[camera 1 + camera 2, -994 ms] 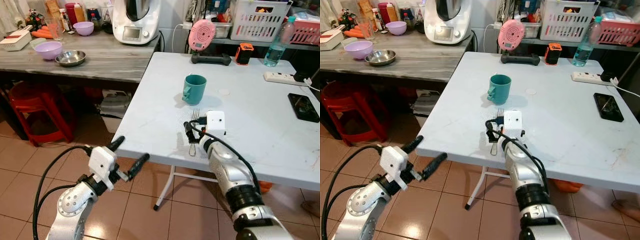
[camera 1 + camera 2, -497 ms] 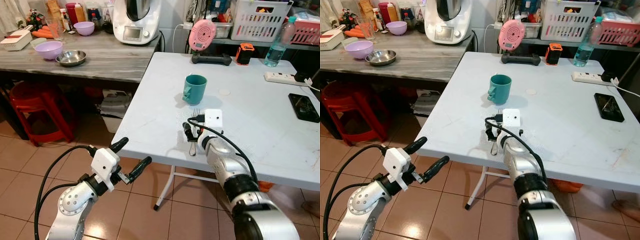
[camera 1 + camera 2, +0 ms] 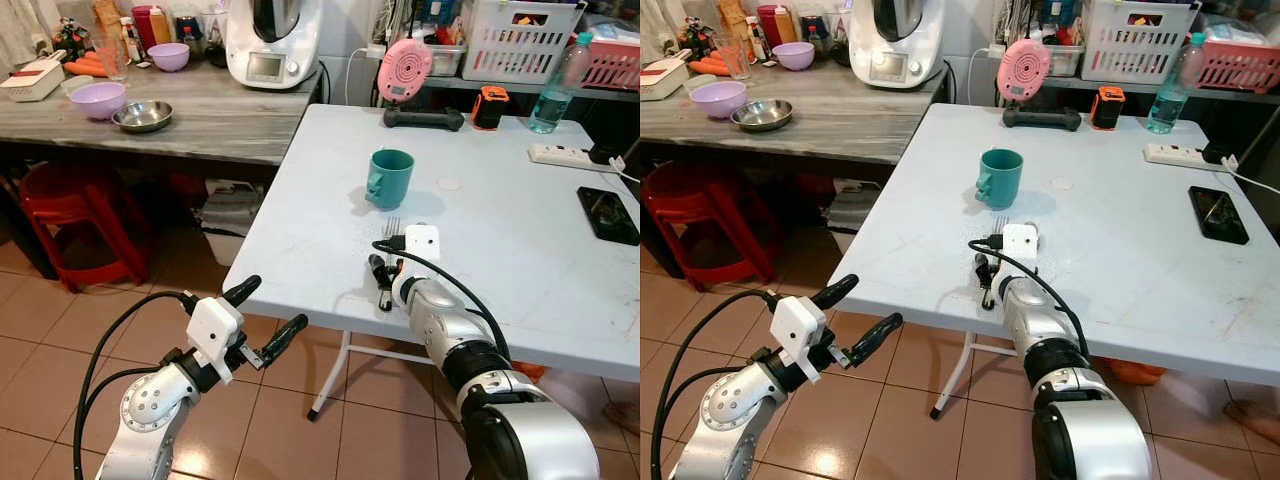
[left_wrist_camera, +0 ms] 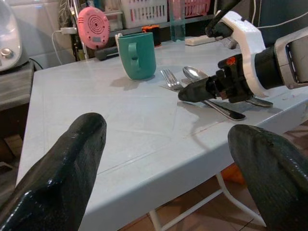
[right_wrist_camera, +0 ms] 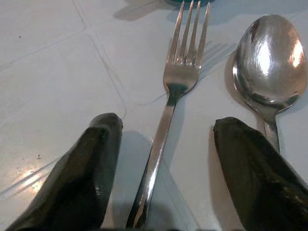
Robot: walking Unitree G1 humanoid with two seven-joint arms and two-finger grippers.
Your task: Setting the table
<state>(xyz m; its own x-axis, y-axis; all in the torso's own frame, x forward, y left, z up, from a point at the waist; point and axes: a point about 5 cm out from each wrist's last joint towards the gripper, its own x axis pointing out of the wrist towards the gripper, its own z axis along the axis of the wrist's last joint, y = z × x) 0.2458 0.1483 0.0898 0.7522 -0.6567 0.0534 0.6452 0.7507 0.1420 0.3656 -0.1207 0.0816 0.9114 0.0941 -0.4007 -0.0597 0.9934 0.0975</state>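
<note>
My right gripper's open fingers are on both sides of the fork's handle, which lies slanted between them. The fork will turn into line with the fingers when I close them.
A steel fork and a spoon lie side by side on the white table, near its front edge. Just beyond them stands a teal mug. My right gripper rests low on the table, open, with its fingers on either side of the fork's handle. The spoon's handle runs beside one of its fingers. My left gripper hangs open and holding nothing, slightly higher than the table top and in front of the table's front left corner.
A black phone, a power strip and a water bottle are on the table's right and far side. A pink round device stands at the back. A grey counter with bowls and a red stool are to the left.
My right wrist has sunk lower and its fingers have slid back along the fork toward the table's front edge. The fork and spoon have not moved. My left arm has shifted slightly.
</note>
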